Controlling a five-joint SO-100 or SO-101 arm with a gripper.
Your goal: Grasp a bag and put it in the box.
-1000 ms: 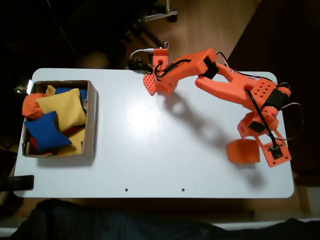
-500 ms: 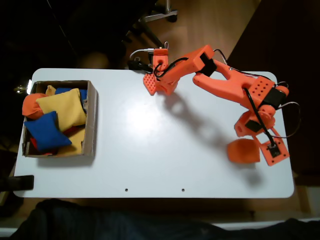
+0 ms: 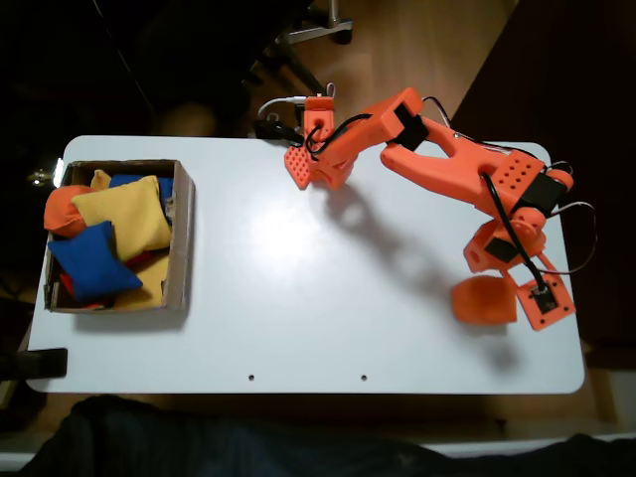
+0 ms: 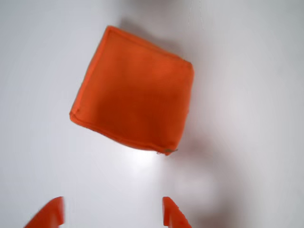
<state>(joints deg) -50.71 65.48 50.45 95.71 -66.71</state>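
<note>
My gripper will make the orange bag [image 3: 485, 300] bunch up into a bulging lump when it lifts the bag, because the bag is made of soft cloth.
The bag [image 3: 484, 301] is a squarish orange fabric bean bag lying flat on the white table at the right in the fixed view. The wrist view shows the bag [image 4: 135, 102] from above, tilted like a diamond. My gripper [image 4: 110, 217] hangs over the table just beside it, open, its two orange fingertips [image 4: 173, 214] apart with nothing between them. In the fixed view my gripper [image 3: 509, 283] hovers at the bag's right edge. The box [image 3: 182, 238], brown cardboard with low walls, stands at the far left of the table.
Inside the box lie a yellow bean bag [image 3: 124, 214], a blue one [image 3: 87, 260] and a rounder orange one [image 3: 60, 209]. The arm's base [image 3: 318, 149] sits at the table's far edge. The table's right edge [image 3: 581, 338] is close to the gripper.
The arm's end has shifted slightly up and to the left over the bag. The bag itself has not moved.
</note>
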